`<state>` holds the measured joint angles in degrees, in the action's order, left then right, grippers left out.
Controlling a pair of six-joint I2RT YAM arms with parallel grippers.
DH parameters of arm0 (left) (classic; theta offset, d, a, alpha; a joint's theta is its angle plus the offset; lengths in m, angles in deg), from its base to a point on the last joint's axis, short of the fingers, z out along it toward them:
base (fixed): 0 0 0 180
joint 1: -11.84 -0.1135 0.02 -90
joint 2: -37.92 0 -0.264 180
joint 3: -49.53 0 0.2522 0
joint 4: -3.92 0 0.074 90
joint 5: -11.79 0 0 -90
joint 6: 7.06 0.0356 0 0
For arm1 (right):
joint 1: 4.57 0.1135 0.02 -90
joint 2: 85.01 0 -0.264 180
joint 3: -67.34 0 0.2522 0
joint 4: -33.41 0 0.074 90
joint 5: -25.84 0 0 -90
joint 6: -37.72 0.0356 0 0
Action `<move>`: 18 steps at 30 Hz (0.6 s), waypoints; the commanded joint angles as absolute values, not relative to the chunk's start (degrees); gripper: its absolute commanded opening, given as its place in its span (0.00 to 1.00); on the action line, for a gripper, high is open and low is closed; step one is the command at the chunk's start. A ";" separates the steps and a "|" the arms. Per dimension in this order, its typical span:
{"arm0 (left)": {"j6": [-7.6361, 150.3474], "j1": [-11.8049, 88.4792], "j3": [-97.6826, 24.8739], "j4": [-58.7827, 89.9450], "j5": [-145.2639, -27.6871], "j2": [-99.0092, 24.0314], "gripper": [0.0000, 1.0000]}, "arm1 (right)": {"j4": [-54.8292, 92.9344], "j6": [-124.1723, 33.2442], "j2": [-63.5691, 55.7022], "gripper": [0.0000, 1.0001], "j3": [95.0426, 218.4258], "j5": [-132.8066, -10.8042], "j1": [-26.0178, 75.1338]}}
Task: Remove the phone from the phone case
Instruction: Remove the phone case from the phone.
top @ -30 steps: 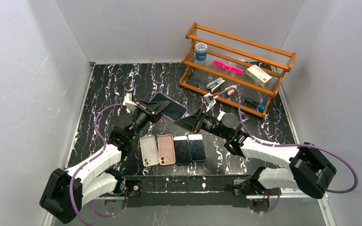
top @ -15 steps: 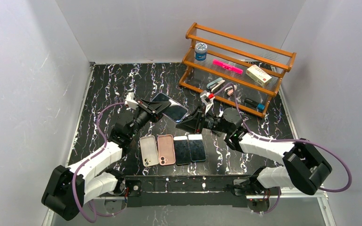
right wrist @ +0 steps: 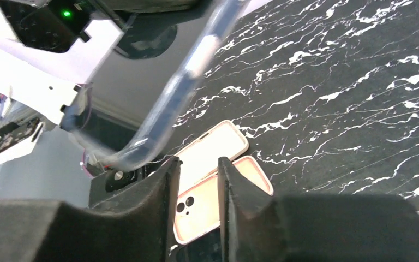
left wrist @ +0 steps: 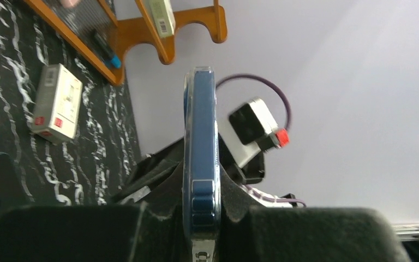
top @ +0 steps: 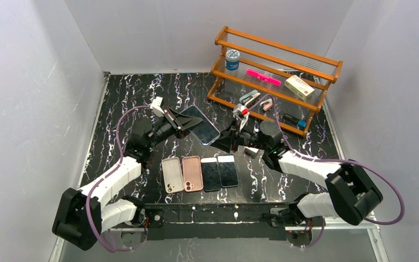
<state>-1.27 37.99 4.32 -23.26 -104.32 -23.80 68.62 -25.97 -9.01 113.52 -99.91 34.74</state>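
Note:
My right gripper's gap is narrow and the phone's cased corner [right wrist: 133,155] is outside it. My left gripper should straighten the slanted phone while my right gripper opens around that corner [top: 217,134].
A blue phone in a clear phone case [top: 203,126] hangs above the table, with my left gripper [top: 181,124] shut on one end of it. In the left wrist view the phone [left wrist: 201,131] stands edge-on, pinched between the pads of the left gripper [left wrist: 202,191]. My right gripper [top: 226,141] sits just right of the phone's free end. In the right wrist view the phone's cased edge [right wrist: 180,93] is blurred at the upper left, beside the left fingertip. The right gripper [right wrist: 195,164] is open by a narrow gap with nothing in it.
Below the phone, an off-white case [top: 171,174], a pink case [top: 192,173] and two dark phones [top: 210,173] [top: 228,170] lie in a row. A small white box [top: 249,151] lies by the right wrist. A wooden shelf [top: 275,76] with small items stands at the back right.
The left arm has carried the phone slightly right and turned it clockwise. The right wrist has shifted back and right, and its jaws have widened slightly.

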 commanded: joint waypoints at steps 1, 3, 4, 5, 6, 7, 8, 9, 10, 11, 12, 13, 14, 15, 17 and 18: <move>6.18 32.19 -0.26 -23.13 -114.99 -25.26 0.00 | 63.80 -32.27 -15.88 0.53 112.39 -99.14 34.33; 10.56 30.90 -2.67 -19.72 -118.46 -26.55 0.00 | 60.71 -34.46 -18.61 0.64 111.62 -99.18 34.28; 12.83 30.47 -3.99 -18.29 -120.25 -27.12 0.00 | 58.43 -35.67 -19.71 0.67 111.69 -99.43 34.29; 15.53 30.25 -5.37 -16.27 -121.72 -27.60 0.00 | 56.17 -37.11 -20.73 0.68 112.06 -99.93 34.30; 18.39 30.01 -6.76 -13.56 -122.87 -27.98 0.00 | 53.74 -38.71 -21.57 0.68 112.60 -100.85 34.28; 21.27 29.88 -8.26 -10.91 -124.20 -28.33 0.00 | 51.97 -40.59 -22.10 0.69 113.29 -102.49 34.28; 24.10 29.89 -9.54 -8.82 -125.65 -28.68 0.00 | 50.03 -42.34 -22.64 0.70 113.94 -103.86 34.30; 26.30 29.82 -10.81 -6.59 -127.01 -28.84 0.00 | 48.52 -43.55 -23.03 0.70 114.76 -104.83 34.35; 29.48 29.80 -12.37 -4.45 -128.11 -28.95 0.00 | 47.25 -44.64 -23.20 0.70 115.34 -105.73 34.30; 31.59 29.85 -13.31 -2.80 -129.46 -28.97 0.00 | 45.98 -45.70 -23.21 0.70 116.02 -106.43 34.29; 33.28 29.84 -14.23 -1.31 -130.63 -28.89 0.00 | 44.69 -46.71 -22.97 0.70 116.79 -106.88 34.29; 34.89 29.82 -15.00 0.00 -131.77 -28.76 0.00 | 43.69 -47.61 -22.51 0.70 117.49 -107.46 34.32; 36.23 29.84 -15.64 1.08 -132.71 -28.67 0.00 | 42.71 -48.53 -21.94 0.71 118.30 -108.88 34.30; 37.30 29.84 -16.18 1.84 -133.65 -28.56 0.00 | 42.02 -49.46 -21.00 0.72 119.04 -110.59 34.32; 38.31 29.79 -16.76 2.06 -135.86 -28.28 0.00 | 42.00 -48.96 -19.45 0.74 120.86 -113.15 34.28; 38.89 29.81 -17.10 2.30 -136.43 -28.19 0.00 | 42.13 -48.47 -18.50 0.74 121.79 -114.49 34.30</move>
<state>32.48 30.03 -13.88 -0.73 -128.85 -30.13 44.09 -45.49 -20.79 116.56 -107.82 34.43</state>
